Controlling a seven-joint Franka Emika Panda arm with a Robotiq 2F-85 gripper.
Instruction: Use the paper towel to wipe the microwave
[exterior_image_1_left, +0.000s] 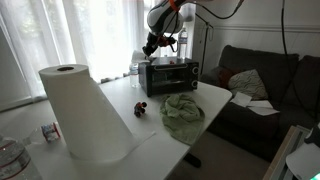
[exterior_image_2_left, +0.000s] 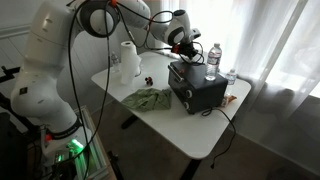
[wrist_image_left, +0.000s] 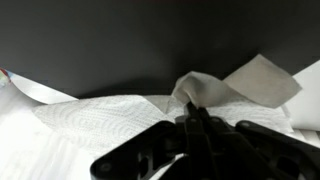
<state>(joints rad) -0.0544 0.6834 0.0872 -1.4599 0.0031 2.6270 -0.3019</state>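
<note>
Next, I sweep the paper towel back across the open black surface (wrist_image_left: 150, 42) with my gripper, because the paper towel is hanging out past the edge of the toaster oven's top (wrist_image_left: 78, 99).
The toaster oven (exterior_image_1_left: 168, 75) (exterior_image_2_left: 197, 86) is a small black box at the far end of the white table. In both exterior views my gripper (exterior_image_1_left: 154, 46) (exterior_image_2_left: 183, 48) hangs just over its top. In the wrist view my gripper (wrist_image_left: 193, 112) is shut on a white paper towel (wrist_image_left: 110, 120), which hangs crumpled at the edge of the toaster oven's black top (wrist_image_left: 120, 40). A fold of the towel (wrist_image_left: 262, 80) sticks up at the right.
A big paper towel roll (exterior_image_1_left: 82, 110) (exterior_image_2_left: 128, 60) stands on the table (exterior_image_1_left: 150, 125). A green cloth (exterior_image_1_left: 183, 112) (exterior_image_2_left: 148, 99) lies beside the toaster oven. Water bottles (exterior_image_2_left: 214, 58) stand behind it. A dark sofa (exterior_image_1_left: 262, 85) is beyond the table.
</note>
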